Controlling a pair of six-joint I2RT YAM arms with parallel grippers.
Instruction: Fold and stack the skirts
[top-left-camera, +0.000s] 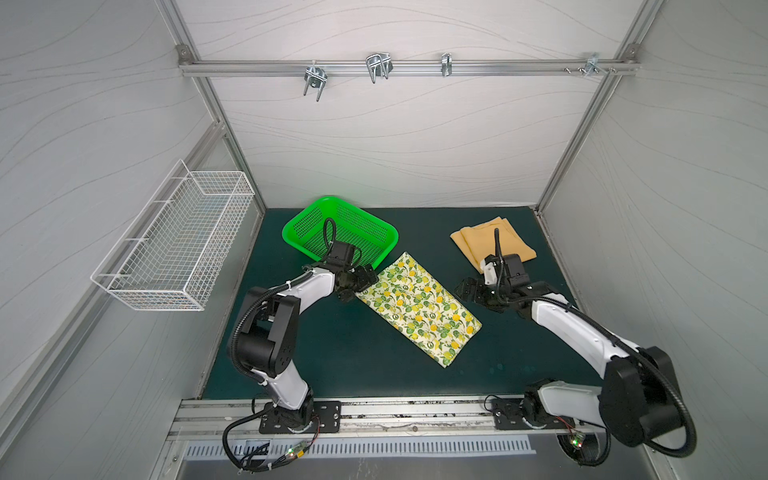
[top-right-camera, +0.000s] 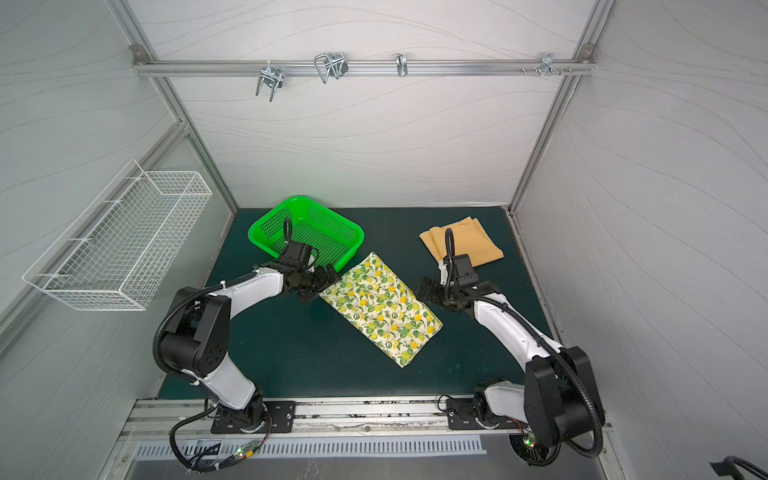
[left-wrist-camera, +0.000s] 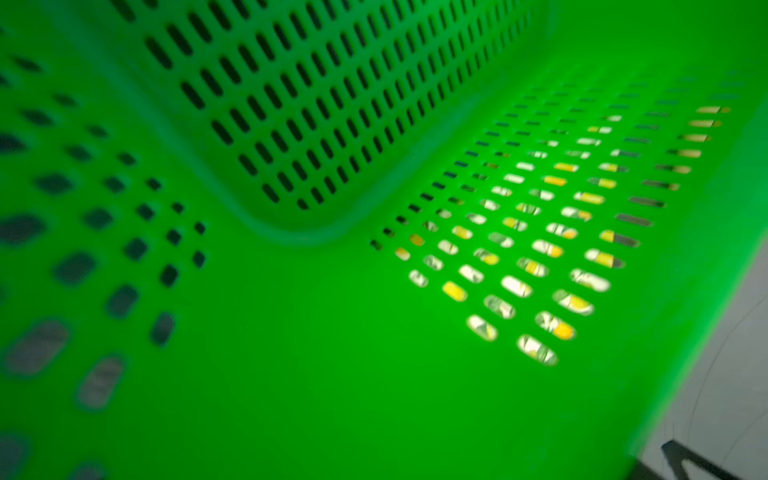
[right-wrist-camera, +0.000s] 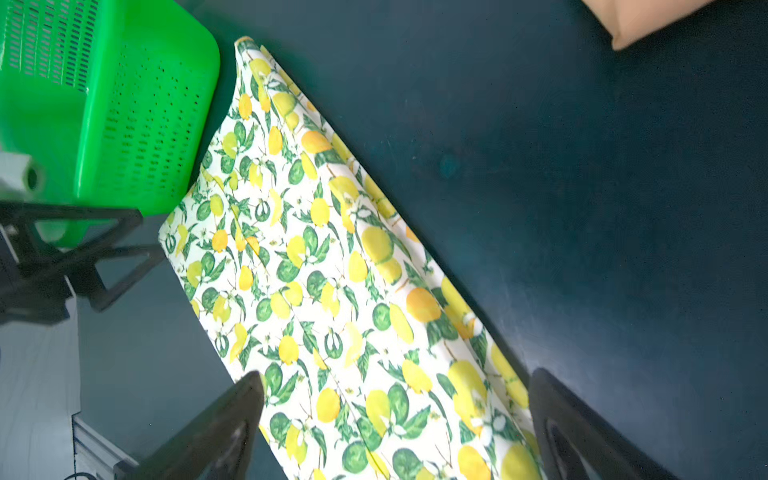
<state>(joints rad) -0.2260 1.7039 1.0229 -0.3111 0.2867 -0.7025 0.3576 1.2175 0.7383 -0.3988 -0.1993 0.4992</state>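
Observation:
My left gripper should pull that end (top-left-camera: 389, 282) closer and square up the skirt before folding, because the lemon skirt lies at a slant, its far end (top-left-camera: 390, 268) against the green basket.
The cream lemon-print skirt (top-left-camera: 417, 309) (top-right-camera: 380, 307) lies folded into a long strip, slanting across the middle of the dark green mat. The mustard-orange skirt (top-left-camera: 488, 241) (top-right-camera: 459, 241) rests folded at the back right; a corner of it (right-wrist-camera: 640, 20) shows in the right wrist view. My left gripper (top-left-camera: 357, 284) (top-right-camera: 318, 284) is open at the lemon skirt's far left corner, beside the basket. My right gripper (top-left-camera: 471, 293) (top-right-camera: 428, 293) hangs open just right of the strip, and the lemon skirt (right-wrist-camera: 353, 270) shows between its spread fingers (right-wrist-camera: 232, 424). Nothing is held.
A green perforated basket (top-left-camera: 307, 226) (top-right-camera: 270, 226) stands at the back left, touching the lemon skirt's far end; it fills the left wrist view (left-wrist-camera: 291, 332). A white wire basket (top-left-camera: 174, 249) hangs on the left wall. Metal hooks (top-left-camera: 378, 66) hang from the back rail.

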